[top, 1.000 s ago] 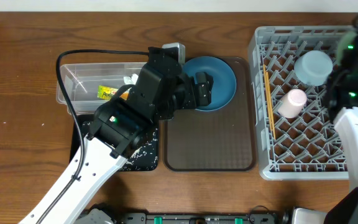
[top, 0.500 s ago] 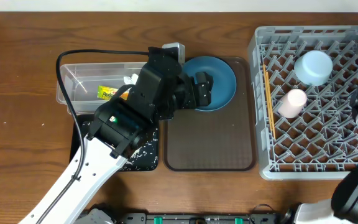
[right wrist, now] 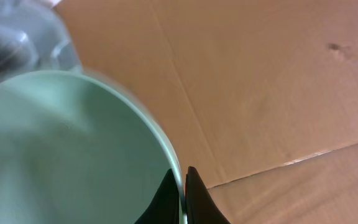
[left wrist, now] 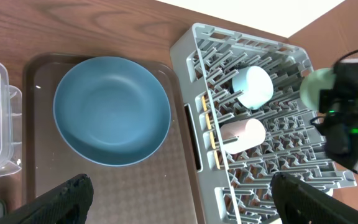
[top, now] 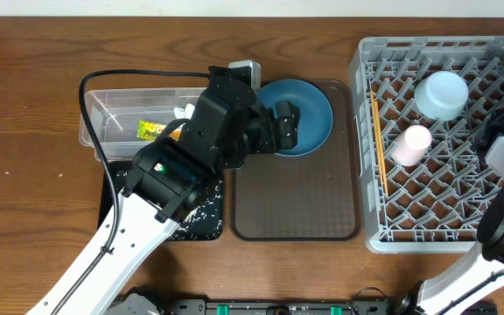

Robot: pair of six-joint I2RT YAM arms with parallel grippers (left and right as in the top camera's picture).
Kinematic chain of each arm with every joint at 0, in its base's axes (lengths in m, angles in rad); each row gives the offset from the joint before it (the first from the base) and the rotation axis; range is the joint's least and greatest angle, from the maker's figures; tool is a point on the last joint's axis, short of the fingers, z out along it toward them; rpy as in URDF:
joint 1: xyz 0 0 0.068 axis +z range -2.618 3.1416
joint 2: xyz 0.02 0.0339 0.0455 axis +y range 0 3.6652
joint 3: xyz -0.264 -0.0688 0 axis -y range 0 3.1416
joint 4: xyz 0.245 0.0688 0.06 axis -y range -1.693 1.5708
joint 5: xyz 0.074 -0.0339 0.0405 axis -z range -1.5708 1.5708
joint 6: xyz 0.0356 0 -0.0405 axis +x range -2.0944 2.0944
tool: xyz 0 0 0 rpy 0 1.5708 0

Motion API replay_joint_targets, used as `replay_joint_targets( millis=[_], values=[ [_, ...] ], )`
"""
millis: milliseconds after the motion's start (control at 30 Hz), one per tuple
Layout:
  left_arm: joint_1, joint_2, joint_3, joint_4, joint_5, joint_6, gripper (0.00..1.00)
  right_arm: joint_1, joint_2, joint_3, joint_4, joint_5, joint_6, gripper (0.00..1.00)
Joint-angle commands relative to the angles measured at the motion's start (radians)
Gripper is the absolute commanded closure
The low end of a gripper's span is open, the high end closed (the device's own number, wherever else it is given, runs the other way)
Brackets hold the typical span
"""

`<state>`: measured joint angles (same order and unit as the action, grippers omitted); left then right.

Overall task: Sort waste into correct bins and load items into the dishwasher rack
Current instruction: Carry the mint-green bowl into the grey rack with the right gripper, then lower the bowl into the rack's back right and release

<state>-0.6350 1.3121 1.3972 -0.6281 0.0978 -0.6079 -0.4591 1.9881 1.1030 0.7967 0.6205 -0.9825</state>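
Note:
My right gripper is moving the mint green bowl (left wrist: 316,86) in, and the rack's pegs (top: 486,86) beside the light blue bowl are free for it. My right gripper should keep going until the mint green bowl rests there.
The large dark blue bowl (top: 309,109) sits at the back of the brown serving tray (top: 296,201); it also shows in the left wrist view (left wrist: 112,111). My left gripper (top: 285,125) is open and empty just above the bowl's near left side (left wrist: 179,199). My right gripper (right wrist: 183,186) is shut on the rim of the mint green bowl (right wrist: 55,143), held at the right edge of the grey dishwasher rack (top: 370,157), as the left wrist view shows (left wrist: 317,87). An upturned light blue bowl (top: 442,94), a pink cup (top: 412,144) and chopsticks (top: 377,140) are in the rack.
The clear tub (top: 112,109) at the back left holds the green-yellow wrapper (top: 151,130) and the white tissue (top: 185,111). The black tray (top: 201,220) in front of it carries rice grains, mostly hidden under my left arm. A black cable (top: 103,149) runs over the tub.
My right arm has moved from over the rack's back right corner toward the rack's right edge and nearer the front. My left arm and the dark blue bowl have not moved.

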Motion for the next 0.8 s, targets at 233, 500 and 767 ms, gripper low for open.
replay_joint_targets(
  millis=[233,500,767],
  values=[
    [0.003,-0.004,0.002,-0.001,-0.012,0.009,0.06,0.035,0.077,0.005,-0.029,-0.02,-0.078,0.99],
    [0.003,-0.004,0.002,-0.001,-0.012,0.009,0.06,0.097,0.077,0.005,-0.052,0.06,-0.078,0.99],
    [0.003,-0.004,0.002,-0.001,-0.012,0.009,0.05,0.129,0.077,0.005,-0.152,0.086,-0.078,0.99]
  ],
)
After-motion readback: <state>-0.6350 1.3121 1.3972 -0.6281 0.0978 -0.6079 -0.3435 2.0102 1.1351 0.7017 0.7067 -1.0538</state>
